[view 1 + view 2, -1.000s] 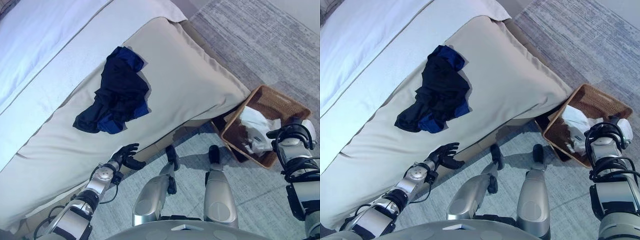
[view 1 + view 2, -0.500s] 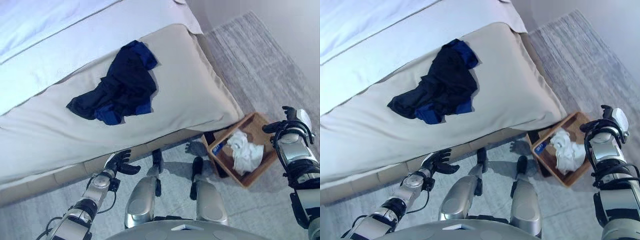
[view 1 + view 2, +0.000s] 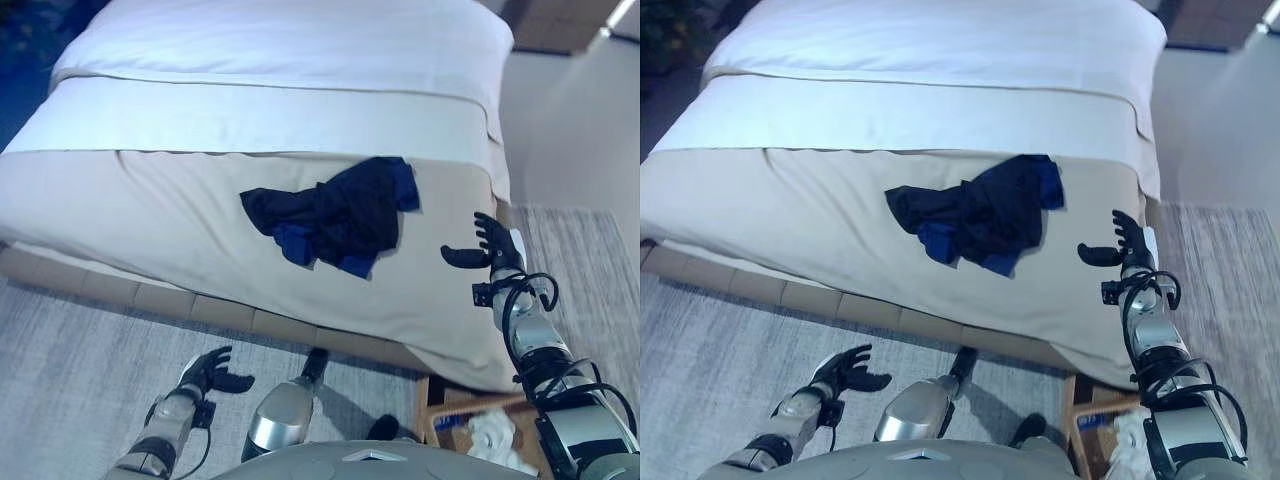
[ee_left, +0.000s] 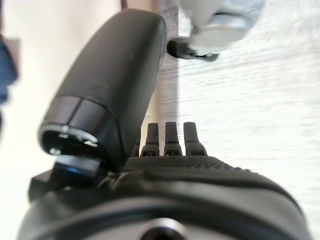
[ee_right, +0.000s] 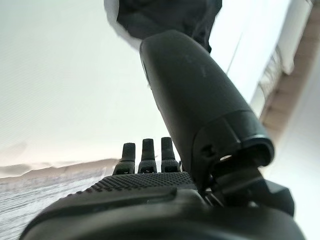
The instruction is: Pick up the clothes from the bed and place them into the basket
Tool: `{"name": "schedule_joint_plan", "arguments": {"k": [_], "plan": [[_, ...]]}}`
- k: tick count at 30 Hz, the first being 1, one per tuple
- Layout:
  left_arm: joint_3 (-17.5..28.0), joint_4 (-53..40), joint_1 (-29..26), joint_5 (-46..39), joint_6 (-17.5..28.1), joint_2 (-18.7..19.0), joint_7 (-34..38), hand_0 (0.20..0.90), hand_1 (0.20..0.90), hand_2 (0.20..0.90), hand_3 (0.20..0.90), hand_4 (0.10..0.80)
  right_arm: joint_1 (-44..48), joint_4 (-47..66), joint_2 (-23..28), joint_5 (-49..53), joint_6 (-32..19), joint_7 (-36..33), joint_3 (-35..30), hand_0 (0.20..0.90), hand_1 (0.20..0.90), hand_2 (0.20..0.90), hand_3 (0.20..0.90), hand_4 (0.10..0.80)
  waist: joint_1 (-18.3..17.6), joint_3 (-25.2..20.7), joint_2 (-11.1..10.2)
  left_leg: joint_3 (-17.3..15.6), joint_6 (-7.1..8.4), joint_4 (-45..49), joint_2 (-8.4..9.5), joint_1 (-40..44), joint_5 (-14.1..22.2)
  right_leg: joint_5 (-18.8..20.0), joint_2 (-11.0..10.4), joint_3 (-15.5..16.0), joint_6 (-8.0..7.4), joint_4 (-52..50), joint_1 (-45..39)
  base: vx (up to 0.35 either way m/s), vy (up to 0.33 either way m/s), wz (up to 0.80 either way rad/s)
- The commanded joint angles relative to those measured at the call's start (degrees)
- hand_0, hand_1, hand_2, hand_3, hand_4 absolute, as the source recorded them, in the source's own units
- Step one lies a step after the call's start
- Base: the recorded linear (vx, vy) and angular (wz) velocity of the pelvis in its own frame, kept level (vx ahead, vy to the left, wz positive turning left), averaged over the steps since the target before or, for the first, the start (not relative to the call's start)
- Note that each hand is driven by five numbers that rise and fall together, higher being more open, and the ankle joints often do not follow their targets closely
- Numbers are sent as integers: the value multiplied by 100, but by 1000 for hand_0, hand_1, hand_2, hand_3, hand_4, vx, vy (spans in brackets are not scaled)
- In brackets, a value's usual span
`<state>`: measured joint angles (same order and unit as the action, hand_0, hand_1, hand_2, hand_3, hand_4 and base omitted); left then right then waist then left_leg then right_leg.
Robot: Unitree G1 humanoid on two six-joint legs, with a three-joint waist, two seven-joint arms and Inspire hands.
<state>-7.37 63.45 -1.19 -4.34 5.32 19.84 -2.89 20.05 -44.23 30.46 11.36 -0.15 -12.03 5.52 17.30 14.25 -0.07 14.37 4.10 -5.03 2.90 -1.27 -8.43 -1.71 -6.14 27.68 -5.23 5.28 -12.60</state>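
My gripper will lift the dark navy cloth [image 3: 355, 207] and the cloth will come off a separate blue garment, because blue edges [image 3: 294, 244] are showing from under it.
Dark navy and blue clothes [image 3: 335, 213] lie crumpled on the beige cover of the bed [image 3: 150, 210], near its right end. My right hand [image 3: 484, 246] is open and empty, raised over the bed's right edge, a little to the right of the clothes. In the right wrist view its thumb [image 5: 190, 90] stands out with the dark clothes [image 5: 165, 17] past it. My left hand [image 3: 208, 373] is open and empty, low over the floor in front of the bed. The wicker basket [image 3: 437, 430] shows at the bottom right with white cloth [image 3: 492, 432] in it.
A white sheet and duvet [image 3: 290, 60] cover the far part of the bed. A grey rug [image 3: 70, 380] lies on the floor in front of the bed. A wall and pale floor [image 3: 570, 130] lie to the right.
The camera has swung left, so the whole bed has shifted in view. My right hand has risen from beside the basket to the bed's right edge near the clothes. My left hand stays low.
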Motion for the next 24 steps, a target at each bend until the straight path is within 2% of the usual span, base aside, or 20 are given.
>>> {"name": "schedule_joint_plan", "arguments": {"k": [1,5,7,11,12,15,17,21,24], "plan": [[10,454,294,94,328,172,11,900,900,900,900,800,208,364,630,-291,-336,77,187,900,900,900,900,800,41,-614,-75,-367,124,82,-319,248,730,-681,237,-89,461,-599,190,181,189,7],[261,606,666,91,423,106,-96,900,900,900,900,800,500,677,721,-1237,-251,359,529,900,900,900,900,800,53,-760,-86,-303,51,49,-249,287,766,-725,190,-213,409,-623,156,145,258,3],[354,638,729,81,388,116,-187,900,900,900,900,800,808,958,823,-2173,-382,369,868,900,900,900,900,800,93,-754,-82,-259,-51,97,-187,182,661,-618,106,-177,378,-706,240,58,285,7],[272,574,700,30,383,171,-282,900,900,900,900,800,1436,1240,908,-2814,-159,470,1428,900,900,900,900,800,254,-614,-136,-164,-173,265,-141,47,701,-660,-32,-175,338,-987,374,84,119,1],[163,528,673,-62,437,178,-284,900,900,900,900,800,1698,1207,882,-3068,-52,456,1618,900,900,900,900,800,360,-532,-188,-129,-176,306,-145,57,837,-825,-62,-234,328,-1110,378,97,73,5],[-99,359,465,-232,628,240,-323,900,900,900,900,800,2363,977,844,-3438,162,358,1945,900,900,900,900,800,576,-231,-246,-41,-273,602,-34,-329,885,-826,-207,-187,266,-1349,635,-58,72,0],[-288,79,145,-379,716,435,-319,900,900,900,900,800,2976,737,749,-3551,429,185,2170,900,900,900,900,800,755,193,-343,-22,-339,881,0,-740,925,-750,-291,-175,242,-1583,947,-202,-50,10],[-415,-331,-231,-571,693,595,-268,900,900,900,900,800,3700,391,610,-3829,826,64,2517,900,900,900,900,800,997,624,-476,27,-395,1111,39,-1132,937,-654,-346,-112,247,-1725,1133,-72,-46,18],[-567,-753,-530,-745,741,749,-280,900,900,900,900,800,4384,-67,615,-4197,1319,114,2863,900,900,900,900,800,1218,972,-553,28,-437,1272,91,-1544,916,-415,-478,-9,181,-1993,1456,-40,-33,9]]}}
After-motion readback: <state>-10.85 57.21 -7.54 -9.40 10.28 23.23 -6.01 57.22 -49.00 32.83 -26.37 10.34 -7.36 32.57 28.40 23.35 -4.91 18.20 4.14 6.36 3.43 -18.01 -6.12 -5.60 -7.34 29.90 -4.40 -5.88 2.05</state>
